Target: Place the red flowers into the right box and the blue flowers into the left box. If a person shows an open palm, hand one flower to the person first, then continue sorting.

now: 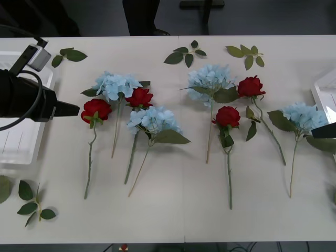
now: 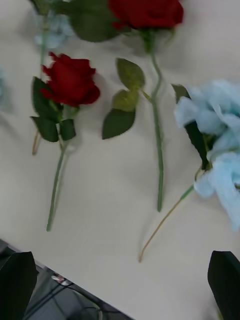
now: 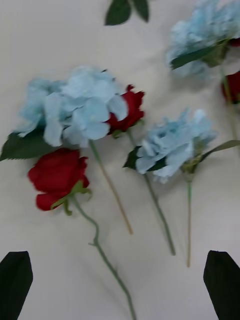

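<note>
The thin stem (image 1: 91, 152) holds its bends as it lies there, so the red rose (image 1: 96, 109) will stand straight up above my left gripper when I lift it.
Four red flowers lie on the white table: two on the left (image 1: 96, 109) (image 1: 139, 97) and two right of centre (image 1: 227, 116) (image 1: 251, 86). Blue flowers lie among them (image 1: 115, 84) (image 1: 153, 119) (image 1: 210, 79), and one lies far right (image 1: 304, 115). My left gripper (image 1: 67, 109) hovers open just left of the leftmost red rose (image 3: 57, 175), with nothing between its fingers (image 3: 15, 285). My right gripper (image 1: 324, 130) hangs open at the right edge beside the far-right blue flower (image 2: 220, 145). The left box (image 1: 21, 142) and the right box (image 1: 325, 89) sit at the table's ends.
Loose green leaf sprigs lie at the back (image 1: 68, 55) (image 1: 186, 54) (image 1: 245, 52) and near the front left corner (image 1: 31, 202). The front strip of the table has only flower stems and leaf sprigs reaching into it. A person's dark legs (image 1: 140, 16) stand behind the far edge.
</note>
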`<state>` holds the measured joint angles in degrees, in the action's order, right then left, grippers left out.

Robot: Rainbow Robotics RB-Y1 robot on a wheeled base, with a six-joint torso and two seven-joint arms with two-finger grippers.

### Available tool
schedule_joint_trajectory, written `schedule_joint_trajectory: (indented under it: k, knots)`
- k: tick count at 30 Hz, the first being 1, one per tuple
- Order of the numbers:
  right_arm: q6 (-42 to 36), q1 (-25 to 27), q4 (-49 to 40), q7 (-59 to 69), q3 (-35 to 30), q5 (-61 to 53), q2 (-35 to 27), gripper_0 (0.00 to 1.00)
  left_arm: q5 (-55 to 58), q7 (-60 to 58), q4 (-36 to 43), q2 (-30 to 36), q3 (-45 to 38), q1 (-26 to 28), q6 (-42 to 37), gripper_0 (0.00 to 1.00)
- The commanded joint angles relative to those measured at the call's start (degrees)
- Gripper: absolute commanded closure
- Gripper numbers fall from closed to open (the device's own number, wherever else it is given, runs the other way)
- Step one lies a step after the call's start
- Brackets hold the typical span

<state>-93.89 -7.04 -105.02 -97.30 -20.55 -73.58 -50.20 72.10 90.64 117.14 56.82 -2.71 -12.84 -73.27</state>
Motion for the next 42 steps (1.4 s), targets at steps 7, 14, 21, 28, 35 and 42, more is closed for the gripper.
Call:
schedule_joint_trajectory:
  k: [7,14,21,28,35,42]
  knots:
    - [3.09,1.24,-2.91,20.14,9.13,12.67,-2.00,0.00,-24.90,-14.61,1.86,-8.92,6.14,4.66,-2.14,0.00]
    - [7.23,1.24,-2.21,28.05,16.25,18.21,-1.74,0.00,-41.16,-17.60,-3.50,-16.48,13.34,0.09,-3.99,0.00]
    - [11.80,0.62,1.83,28.22,19.50,21.38,1.60,0.00,-45.90,-17.69,-10.00,-20.43,16.68,-4.48,-3.63,0.00]
    - [14.52,0.18,6.67,26.90,20.47,22.78,5.03,0.00,-49.16,-16.98,-16.16,-23.33,19.67,-7.91,-0.56,0.06]
    - [19.09,-0.35,9.04,26.29,23.98,24.72,5.55,0.00,-52.94,-16.28,-21.08,-24.65,22.92,-8.61,3.57,0.08]
    - [22.96,-1.49,12.82,25.41,26.27,25.59,5.73,0.00,-54.34,-16.19,-22.66,-25.71,23.45,-8.61,3.75,0.87]
